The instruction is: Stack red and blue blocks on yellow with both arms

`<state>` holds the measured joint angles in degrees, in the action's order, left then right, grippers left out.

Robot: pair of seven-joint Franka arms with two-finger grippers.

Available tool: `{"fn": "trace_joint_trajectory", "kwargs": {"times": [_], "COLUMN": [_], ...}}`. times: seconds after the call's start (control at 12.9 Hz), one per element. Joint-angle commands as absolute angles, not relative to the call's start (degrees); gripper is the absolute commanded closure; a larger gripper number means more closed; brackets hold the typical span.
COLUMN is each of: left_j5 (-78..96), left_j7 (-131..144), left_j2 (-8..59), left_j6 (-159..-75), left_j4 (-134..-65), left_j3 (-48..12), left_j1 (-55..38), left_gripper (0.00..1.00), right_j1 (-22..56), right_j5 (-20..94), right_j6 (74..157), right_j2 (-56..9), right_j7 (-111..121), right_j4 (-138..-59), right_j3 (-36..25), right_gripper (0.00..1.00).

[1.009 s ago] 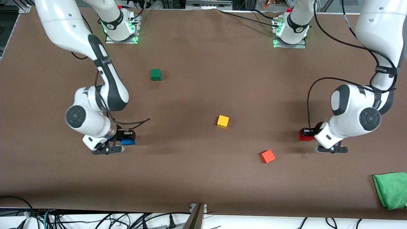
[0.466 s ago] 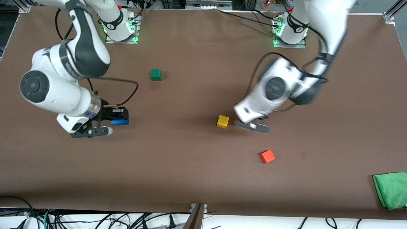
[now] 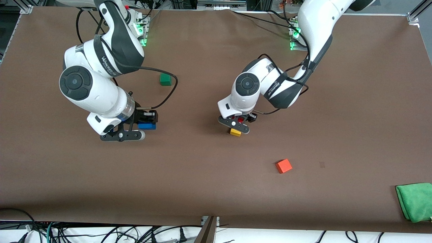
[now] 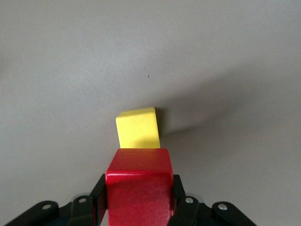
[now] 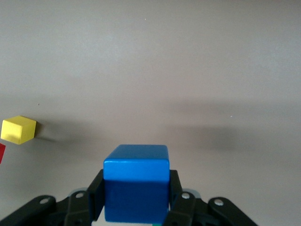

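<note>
My left gripper and the red block are over the yellow cube (image 3: 235, 132). My right gripper should wait with the blue block (image 3: 146, 126) until my left gripper backs off.
My left gripper (image 3: 240, 120) is shut on the deep red block (image 3: 240, 119) and holds it in the air just over the yellow cube (image 3: 235, 132), which sits on the table mid-way between the arms. In the left wrist view the red block (image 4: 138, 186) sits between the black fingers with the yellow cube (image 4: 137, 128) right past it. My right gripper (image 3: 147, 125) is shut on the bright blue block (image 3: 146, 126), held above the table toward the right arm's end. The right wrist view shows the blue block (image 5: 136, 181) clamped, the yellow cube (image 5: 18, 129) farther off.
A green cube (image 3: 165, 79) sits nearer the robots' bases. A lighter orange-red cube (image 3: 284, 165) lies nearer the front camera than the yellow cube. A green cloth (image 3: 415, 201) lies at the table's corner toward the left arm's end.
The left arm has swung from its end of the table inward with the red block, now over the yellow cube. The right arm lifted the blue block and carried it toward the middle.
</note>
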<state>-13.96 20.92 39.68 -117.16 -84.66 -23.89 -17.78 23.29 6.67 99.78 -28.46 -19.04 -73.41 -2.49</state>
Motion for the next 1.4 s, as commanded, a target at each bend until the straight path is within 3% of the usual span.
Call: {"fn": "trace_joint_trajectory", "kwargs": {"times": [0.0, 1.32], "left_j5": [-16.17, -17.67], "left_j7": [20.13, 21.18], "left_j2": [42.71, 46.93], "left_j6": [-116.54, -117.42], "left_j4": [-80.68, -77.34], "left_j3": [-23.03, -21.97], "left_j1": [-19.51, -19.86], "left_gripper": [1.0, 1.0], "right_j1": [23.2, 23.82], "right_j5": [6.24, 6.42], "right_j6": [99.49, 100.55], "right_j2": [-29.36, -29.62], "right_j7": [-21.7, -23.73], "right_j4": [-71.1, -71.1], "right_j3": [-2.37, -2.29], "right_gripper": [0.86, 0.86]}}
